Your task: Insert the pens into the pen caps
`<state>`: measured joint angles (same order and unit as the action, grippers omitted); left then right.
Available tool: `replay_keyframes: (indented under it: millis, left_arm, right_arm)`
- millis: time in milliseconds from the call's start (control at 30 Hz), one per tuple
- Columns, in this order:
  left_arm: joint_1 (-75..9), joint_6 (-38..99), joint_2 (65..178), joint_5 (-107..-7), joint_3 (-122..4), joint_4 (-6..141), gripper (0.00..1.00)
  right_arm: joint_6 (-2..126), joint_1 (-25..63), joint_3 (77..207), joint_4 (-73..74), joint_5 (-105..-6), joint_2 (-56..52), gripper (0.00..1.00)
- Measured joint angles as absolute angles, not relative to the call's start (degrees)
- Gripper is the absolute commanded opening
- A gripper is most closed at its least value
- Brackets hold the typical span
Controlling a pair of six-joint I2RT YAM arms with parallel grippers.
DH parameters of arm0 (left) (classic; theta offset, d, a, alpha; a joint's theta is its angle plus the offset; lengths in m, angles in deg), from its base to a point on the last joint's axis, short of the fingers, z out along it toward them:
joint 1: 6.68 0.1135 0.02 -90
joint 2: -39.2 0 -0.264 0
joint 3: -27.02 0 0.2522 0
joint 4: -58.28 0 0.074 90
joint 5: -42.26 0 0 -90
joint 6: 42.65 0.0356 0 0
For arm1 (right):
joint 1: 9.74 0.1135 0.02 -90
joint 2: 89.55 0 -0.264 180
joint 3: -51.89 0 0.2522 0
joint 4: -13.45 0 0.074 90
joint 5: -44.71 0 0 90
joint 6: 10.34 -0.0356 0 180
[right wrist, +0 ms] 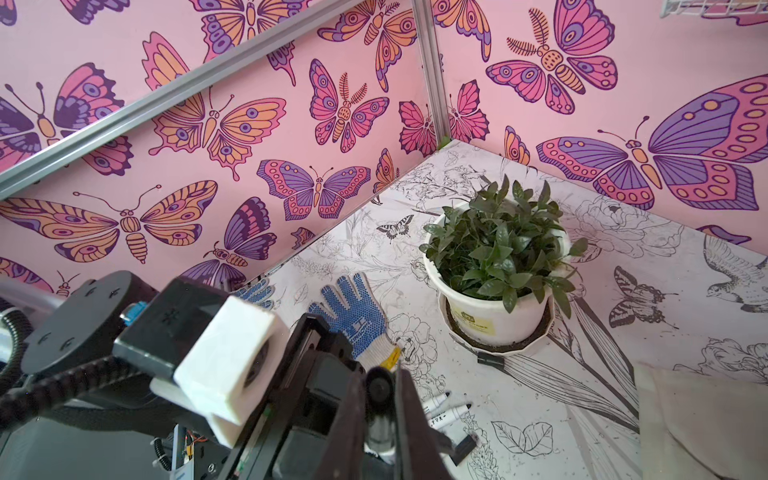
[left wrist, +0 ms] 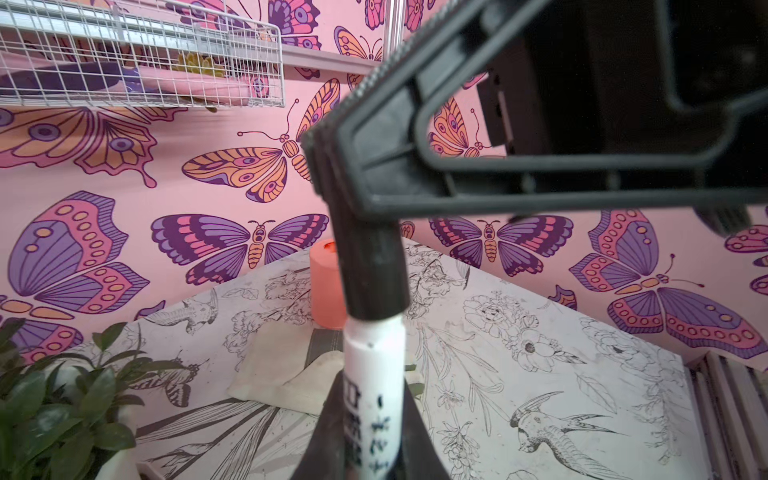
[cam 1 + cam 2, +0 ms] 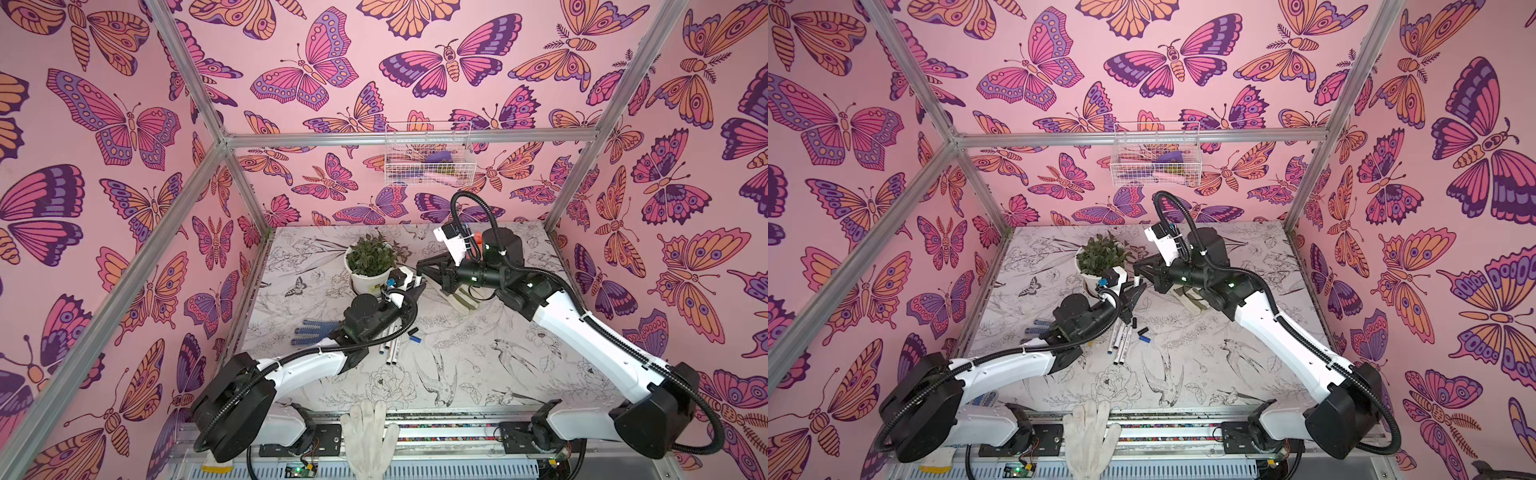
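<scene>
Next, I line the white pen up with my left gripper and push it deeper, since the black pen cap (image 2: 370,268) slants on it and the pen's neck (image 2: 374,332) shows.
My left gripper (image 2: 372,386) is shut on a white pen (image 2: 374,349) with dark print, held above the table near the plant. A black pen cap (image 2: 374,274) sits over the pen's far end and hides its tip. My right gripper (image 1: 379,376) is shut on that cap (image 1: 380,390). In both top views the two grippers meet tip to tip, left (image 3: 419,287) and right (image 3: 422,268). Several more pens (image 3: 1119,336) lie on the table under the left arm, with a black cap (image 3: 1143,331) and a blue cap (image 3: 1145,338) beside them.
A potted plant (image 3: 371,259) stands just behind the left gripper. A blue-dotted glove (image 3: 309,331) lies to the left, and a white glove (image 3: 370,436) hangs over the front edge. A folded cloth (image 3: 465,299) lies under the right arm. A wire basket (image 3: 428,153) hangs on the back wall.
</scene>
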<state>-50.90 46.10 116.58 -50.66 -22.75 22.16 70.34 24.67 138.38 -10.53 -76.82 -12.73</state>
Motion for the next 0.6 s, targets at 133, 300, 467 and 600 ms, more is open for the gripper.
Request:
replay_keyframes:
  millis: [133,300,467,600]
  left_arm:
    - [-52.15,49.44,116.89,-46.57,-21.66,18.05,0.00]
    - [-52.17,50.95,117.21,-42.81,-21.49,12.28,0.00]
    - [-52.13,50.99,117.21,-41.41,-21.49,9.17,0.00]
    - [-52.22,50.86,117.21,-40.98,-21.22,8.43,0.00]
  right_arm:
    - [71.02,24.91,139.16,-12.02,-77.23,-13.35,0.21]
    - [70.88,26.03,139.21,-17.11,-78.35,-13.89,0.32]
    - [70.62,26.51,139.16,-19.43,-77.87,-13.87,0.45]
    - [70.47,26.36,139.16,-19.56,-75.90,-14.05,0.46]
